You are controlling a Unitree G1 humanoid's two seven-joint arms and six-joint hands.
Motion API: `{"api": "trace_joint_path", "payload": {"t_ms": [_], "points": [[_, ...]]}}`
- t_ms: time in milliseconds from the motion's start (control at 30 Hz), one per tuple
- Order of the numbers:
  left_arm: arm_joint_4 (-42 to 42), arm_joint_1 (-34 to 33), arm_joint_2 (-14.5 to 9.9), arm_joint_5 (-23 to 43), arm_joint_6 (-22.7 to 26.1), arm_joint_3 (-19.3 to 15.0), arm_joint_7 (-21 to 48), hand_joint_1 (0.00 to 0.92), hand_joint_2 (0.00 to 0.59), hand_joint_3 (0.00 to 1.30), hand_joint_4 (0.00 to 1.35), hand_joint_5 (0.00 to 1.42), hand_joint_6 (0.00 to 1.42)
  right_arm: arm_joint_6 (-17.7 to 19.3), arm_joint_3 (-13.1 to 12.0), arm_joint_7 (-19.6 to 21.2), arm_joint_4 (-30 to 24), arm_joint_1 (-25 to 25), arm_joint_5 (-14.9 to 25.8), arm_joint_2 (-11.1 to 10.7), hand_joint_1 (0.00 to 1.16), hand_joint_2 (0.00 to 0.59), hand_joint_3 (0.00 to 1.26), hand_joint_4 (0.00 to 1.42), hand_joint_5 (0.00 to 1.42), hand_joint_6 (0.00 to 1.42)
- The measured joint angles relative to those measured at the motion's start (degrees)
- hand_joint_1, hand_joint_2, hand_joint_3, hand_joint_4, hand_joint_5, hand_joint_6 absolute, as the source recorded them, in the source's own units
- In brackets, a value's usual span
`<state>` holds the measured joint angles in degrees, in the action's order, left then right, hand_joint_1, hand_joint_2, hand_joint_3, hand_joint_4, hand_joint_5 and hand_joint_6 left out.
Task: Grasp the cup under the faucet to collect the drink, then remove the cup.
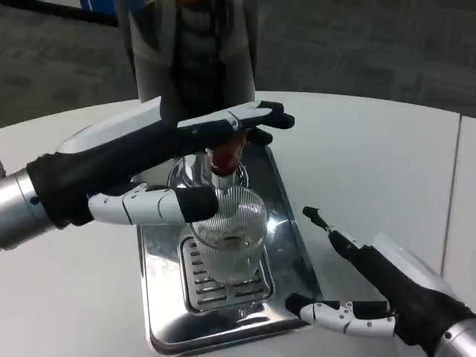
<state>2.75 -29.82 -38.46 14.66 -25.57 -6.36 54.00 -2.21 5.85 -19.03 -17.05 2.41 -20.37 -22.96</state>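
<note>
Dark liquid (pixel 199 63) can be seen through the dispenser body above the ribbed cup (pixel 232 227), so the cup will have dark drink in it when I carry it away.
A clear ribbed cup (pixel 229 230) stands upright on the grate of the steel drip tray (pixel 294 253), right under the faucet (pixel 223 160) with its red spout. My left hand (pixel 160 167) reaches in from the left. Its long fingers (pixel 249 119) stretch straight out over the top of the faucet. Its thumb (pixel 175 204) lies against the cup's left rim, and the fingers are not wrapped around the cup. My right hand (pixel 372 286) hovers above the table beside the tray's front right corner, fingers spread and holding nothing.
The grey dispenser body (pixel 195 52) rises behind the faucet at the table's far side. The white table (pixel 372 163) stretches to the right of the tray, and its curved edge runs along the back.
</note>
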Motion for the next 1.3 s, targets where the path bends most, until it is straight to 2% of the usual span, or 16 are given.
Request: {"api": "trace_joint_path", "payload": {"t_ms": [467,1300], "points": [[-0.1,0.9,-1.7,-1.7,-3.5,0.1,-1.3,0.000,0.120,0.13,0.02,0.14,0.10,0.2,0.1,0.0,4.4,4.8,0.5,-0.5,0.57,0.201,0.00,0.00,0.00,0.02],[3.4,1.4,-5.9,-6.4,-16.3,2.6,-4.7,0.000,0.122,0.13,0.03,0.13,0.09,0.2,0.7,0.3,8.1,8.3,0.5,-0.1,0.58,0.204,0.00,0.00,0.00,0.02]]}}
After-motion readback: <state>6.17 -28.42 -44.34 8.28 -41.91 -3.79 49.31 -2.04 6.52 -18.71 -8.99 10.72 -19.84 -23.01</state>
